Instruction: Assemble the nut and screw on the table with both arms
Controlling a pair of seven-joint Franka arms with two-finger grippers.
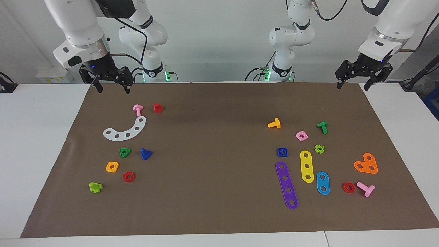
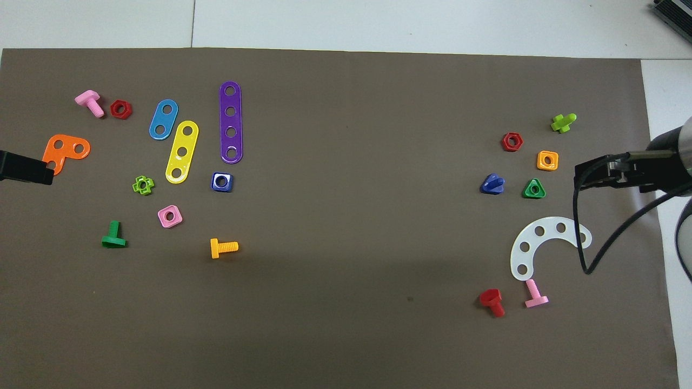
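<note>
The screw [image 2: 493,184] should stand up on its own once I carry it over and put it down, because the triangular head [image 2: 490,187] is wide and the body is short.
The dark blue square nut [image 1: 282,152] [image 2: 221,181] lies flat on the brown mat [image 1: 212,154] of the white table [image 1: 41,137], toward the left arm's end, beside a purple strip. The dark blue screw [image 1: 146,154] [image 2: 492,184] with its triangular head lies toward the right arm's end, beside a green triangular nut. Both arms hang raised over the mat's left and right ends. My right gripper [image 1: 114,90] is open and holds nothing. At the other corner, my left gripper [image 1: 352,86] is open too and holds nothing.
Near the nut lie a purple strip [image 1: 287,185], a yellow strip [image 1: 307,166], a pink square nut [image 1: 301,136] and an orange bolt [image 1: 274,124]. By the screw lie a green triangular nut [image 1: 125,152], an orange square nut [image 1: 112,166], a red hex nut [image 1: 128,176] and a white curved strip [image 1: 126,129].
</note>
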